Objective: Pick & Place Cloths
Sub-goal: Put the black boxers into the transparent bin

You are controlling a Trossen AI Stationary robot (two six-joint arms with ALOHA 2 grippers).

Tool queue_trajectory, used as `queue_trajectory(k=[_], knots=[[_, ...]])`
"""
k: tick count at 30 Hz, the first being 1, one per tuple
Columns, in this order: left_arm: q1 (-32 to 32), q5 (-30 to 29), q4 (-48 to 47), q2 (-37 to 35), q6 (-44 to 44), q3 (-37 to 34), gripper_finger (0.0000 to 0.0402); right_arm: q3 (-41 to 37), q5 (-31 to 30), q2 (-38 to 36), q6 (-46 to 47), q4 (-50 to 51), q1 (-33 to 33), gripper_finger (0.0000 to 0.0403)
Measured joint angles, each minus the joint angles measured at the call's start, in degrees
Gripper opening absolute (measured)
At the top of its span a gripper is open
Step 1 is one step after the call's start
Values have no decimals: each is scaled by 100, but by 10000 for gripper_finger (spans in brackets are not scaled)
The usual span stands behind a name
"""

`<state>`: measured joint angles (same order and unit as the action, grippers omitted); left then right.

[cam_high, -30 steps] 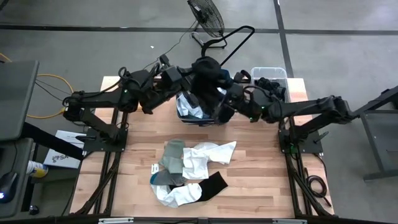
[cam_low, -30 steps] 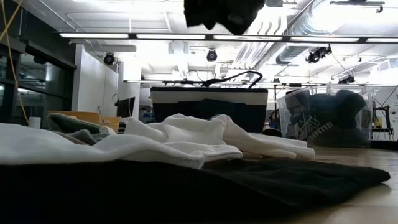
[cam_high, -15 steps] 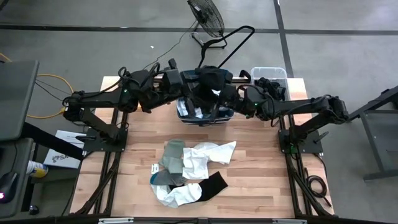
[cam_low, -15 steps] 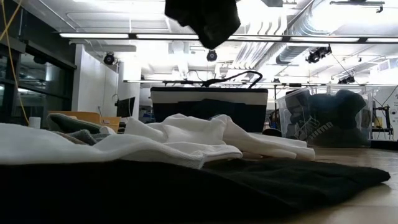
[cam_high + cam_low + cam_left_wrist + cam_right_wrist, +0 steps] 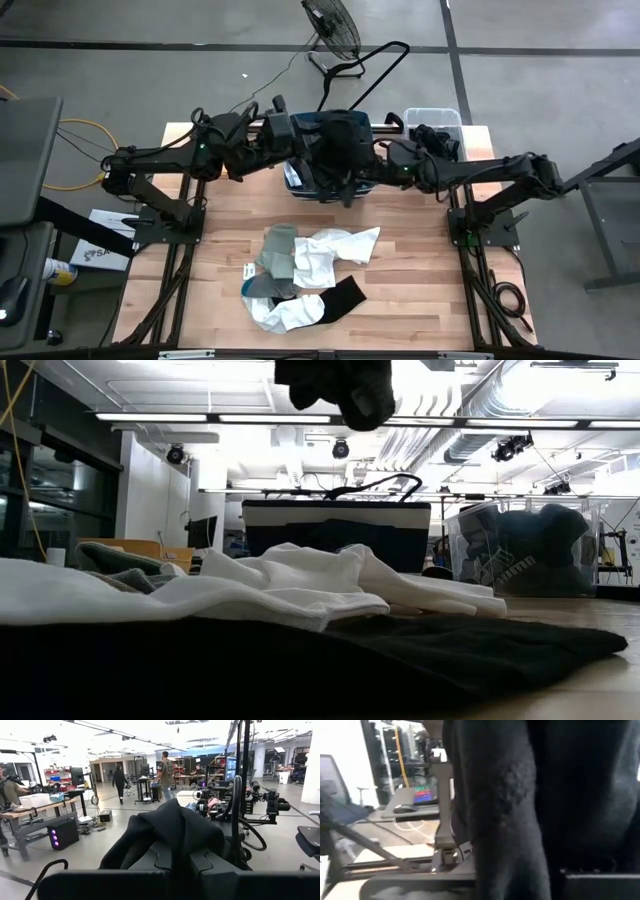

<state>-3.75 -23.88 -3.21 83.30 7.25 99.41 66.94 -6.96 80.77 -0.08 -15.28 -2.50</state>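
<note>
Next, I pass the black cloth (image 5: 338, 152) to my right gripper and lower it at the clear bin of dark cloths (image 5: 434, 122), because the bin is too far away for my left gripper.
A black cloth (image 5: 338, 140) hangs in the air over the navy bin (image 5: 300, 185) at the far middle of the table. It also shows at the top of the low view, as the black cloth (image 5: 335, 385). My left gripper (image 5: 305, 130) comes from the table's left and is shut on it. My right gripper (image 5: 365, 165) comes from the right, level, and is shut on the same cloth lower down. More cloths lie in a pile (image 5: 310, 265) at the table's middle: white, grey-green and black. My left gripper holds the black cloth at its upper bunched part (image 5: 170, 830), coming level from the table's left. The cloth heaps over the fingertips and hides the place of contact. It is lifted clear and hangs below. My right gripper meets the hanging part of the black cloth (image 5: 520, 795) on its right side, level from the table's right. The cloth fills the wrist view and hides the fingers, so layers and edge cannot be told. That part hangs clear above the bin.
The navy bin (image 5: 335, 525) holds pale cloths. A clear bin (image 5: 435, 125) with dark cloths stands at the far right. The pile's white cloth (image 5: 300, 585) and flat black cloth (image 5: 300, 660) lie near the low camera. Bare wood lies left and right of the pile.
My right gripper has swung from slanting toward the near edge to pointing level at the table's left, into the hanging black cloth. The left wrist has turned a little in place. The cloth has swayed left and back, staying lifted over the bin.
</note>
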Motion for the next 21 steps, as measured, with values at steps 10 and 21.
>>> queue_trajectory(k=[10,21], knots=[[0,-92,-102,-27,447,1,160,-2,-120,-532,197,600,-25,5],[1,-828,-752,-194,683,-2,363,-2,-1220,-1332,406,2171,-160,5]])
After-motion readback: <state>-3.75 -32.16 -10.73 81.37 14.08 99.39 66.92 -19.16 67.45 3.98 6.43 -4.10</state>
